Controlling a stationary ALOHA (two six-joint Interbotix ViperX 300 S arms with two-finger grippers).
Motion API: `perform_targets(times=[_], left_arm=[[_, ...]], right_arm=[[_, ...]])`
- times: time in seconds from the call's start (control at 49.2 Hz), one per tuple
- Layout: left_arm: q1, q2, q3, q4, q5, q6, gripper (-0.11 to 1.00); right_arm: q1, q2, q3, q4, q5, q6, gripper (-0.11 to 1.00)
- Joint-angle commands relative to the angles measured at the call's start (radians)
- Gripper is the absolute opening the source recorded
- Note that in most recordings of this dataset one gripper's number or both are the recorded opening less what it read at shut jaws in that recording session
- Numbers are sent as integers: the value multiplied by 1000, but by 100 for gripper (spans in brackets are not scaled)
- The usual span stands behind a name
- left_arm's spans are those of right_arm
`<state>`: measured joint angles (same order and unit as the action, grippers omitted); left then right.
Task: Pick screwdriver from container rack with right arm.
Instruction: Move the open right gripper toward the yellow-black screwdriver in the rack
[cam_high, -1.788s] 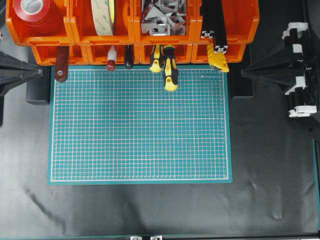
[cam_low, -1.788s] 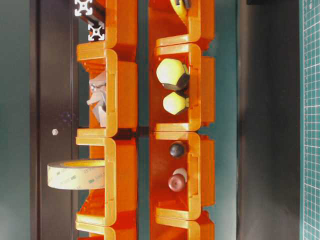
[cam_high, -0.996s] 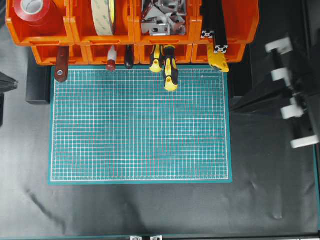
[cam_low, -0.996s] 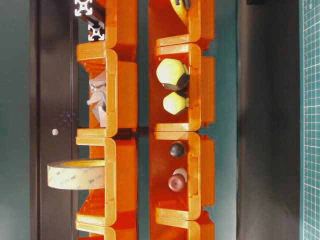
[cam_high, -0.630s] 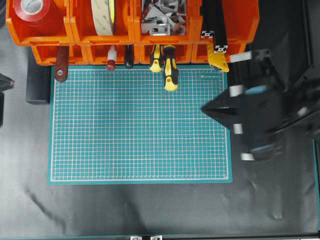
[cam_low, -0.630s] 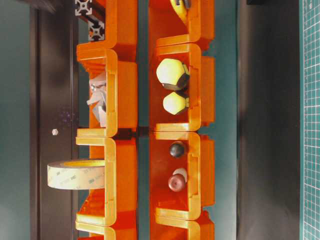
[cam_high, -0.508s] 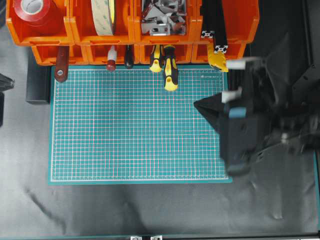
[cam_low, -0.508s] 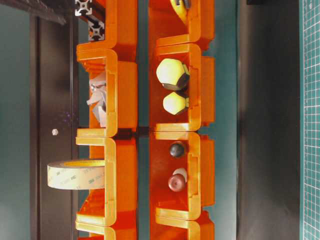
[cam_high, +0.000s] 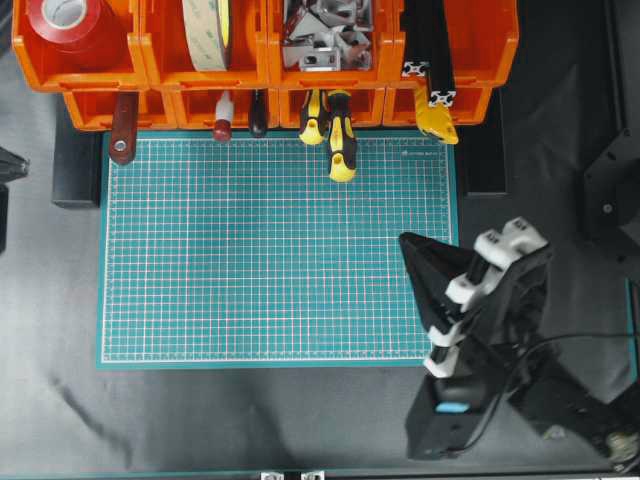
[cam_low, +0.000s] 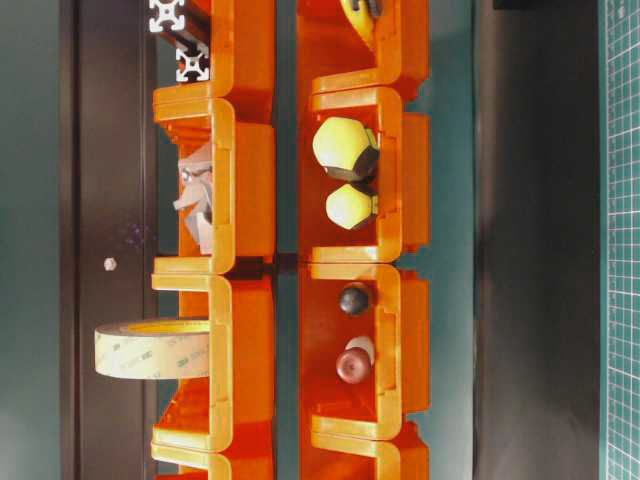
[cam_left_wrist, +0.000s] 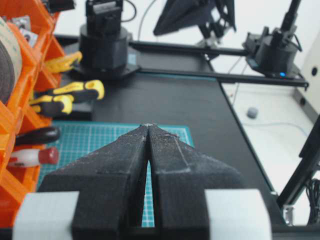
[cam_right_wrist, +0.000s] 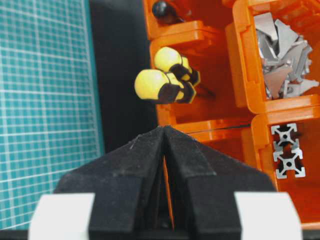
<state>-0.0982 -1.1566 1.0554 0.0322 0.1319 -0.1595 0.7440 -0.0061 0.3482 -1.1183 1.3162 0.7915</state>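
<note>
My right gripper should keep reaching toward the longer screwdriver's handle end (cam_high: 342, 170), open to it and jutting farthest past its bin, until my opened fingers straddle that end.
The screwdriver (cam_high: 340, 145) with its yellow-and-black handle sticks out of a lower bin of the orange container rack (cam_high: 485, 45) over the mat's far edge, beside a stubbier yellow-and-black handle (cam_high: 313, 118). My right gripper (cam_high: 404, 239) hangs shut over the mat's right part, pointing toward the rack and well short of the screwdriver. In the right wrist view the shut tips (cam_right_wrist: 164, 127) sit just below the screwdriver's handle end (cam_right_wrist: 152, 85). My left gripper (cam_left_wrist: 149, 125) is shut and empty at the left, off the mat.
A green cutting mat (cam_high: 250, 260) lies in front of the rack. The bins hold a red tape roll (cam_high: 62, 22), a tan tape roll (cam_high: 205, 30), metal brackets (cam_high: 320, 35), aluminium extrusions (cam_high: 430, 50), a yellow tool (cam_high: 437, 122) and dark and red handles (cam_high: 222, 122).
My right arm has swung in from the right side and come forward over the mat's right edge, its shut gripper now aimed at the rack. The tools have not moved.
</note>
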Motion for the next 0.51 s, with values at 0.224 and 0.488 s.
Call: perform_targets(times=[0.224, 0.488], left_arm=[[-2, 2, -14, 3, -5, -5, 0], [0, 9, -11, 3, -5, -6, 0]], right_arm=[[2, 25, -2, -46, 9, -2, 4], [-35, 37, 44, -44, -86, -2, 57]])
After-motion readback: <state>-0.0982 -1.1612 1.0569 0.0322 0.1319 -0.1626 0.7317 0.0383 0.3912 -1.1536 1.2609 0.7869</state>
